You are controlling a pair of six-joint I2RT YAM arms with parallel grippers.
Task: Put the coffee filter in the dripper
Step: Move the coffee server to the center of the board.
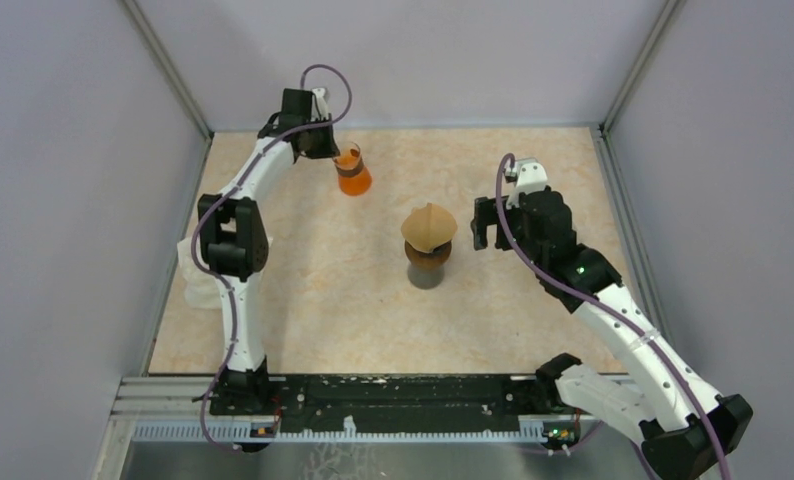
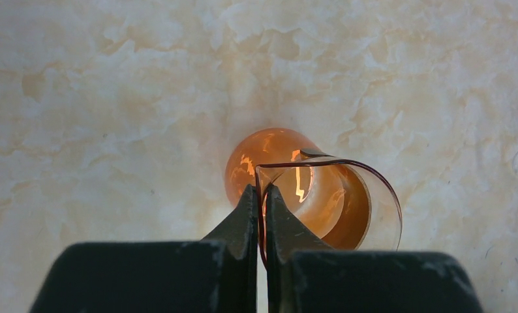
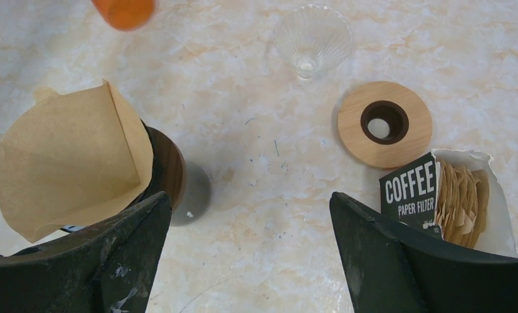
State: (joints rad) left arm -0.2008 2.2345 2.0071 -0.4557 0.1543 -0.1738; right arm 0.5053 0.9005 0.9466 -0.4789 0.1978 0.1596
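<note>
I should keep carrying the orange glass flask (image 1: 353, 179) with my left gripper until the flask stands in the space (image 1: 359, 289) beside the grey base, because the flask hangs upright and that space is clear.
A brown paper coffee filter (image 1: 429, 226) sits open-side up in the dark brown dripper (image 1: 428, 262), which stands on a grey base at the table's middle. In the right wrist view the filter (image 3: 67, 163) leans out over the dripper's rim (image 3: 168, 173). My right gripper (image 1: 483, 222) is open and empty just right of the dripper, its jaws wide apart (image 3: 250, 199). My left gripper (image 1: 320, 143) is at the far left, shut on the rim of an orange glass flask (image 1: 353, 173); the wrist view shows the rim pinched between the fingers (image 2: 261, 192).
A clear ribbed glass cone (image 3: 312, 39), a wooden ring with a hole (image 3: 385, 122) and an open packet of paper filters (image 3: 449, 199) lie on the table right of the dripper. The packet (image 1: 195, 280) is partly hidden behind the right gripper. Grey walls enclose the table.
</note>
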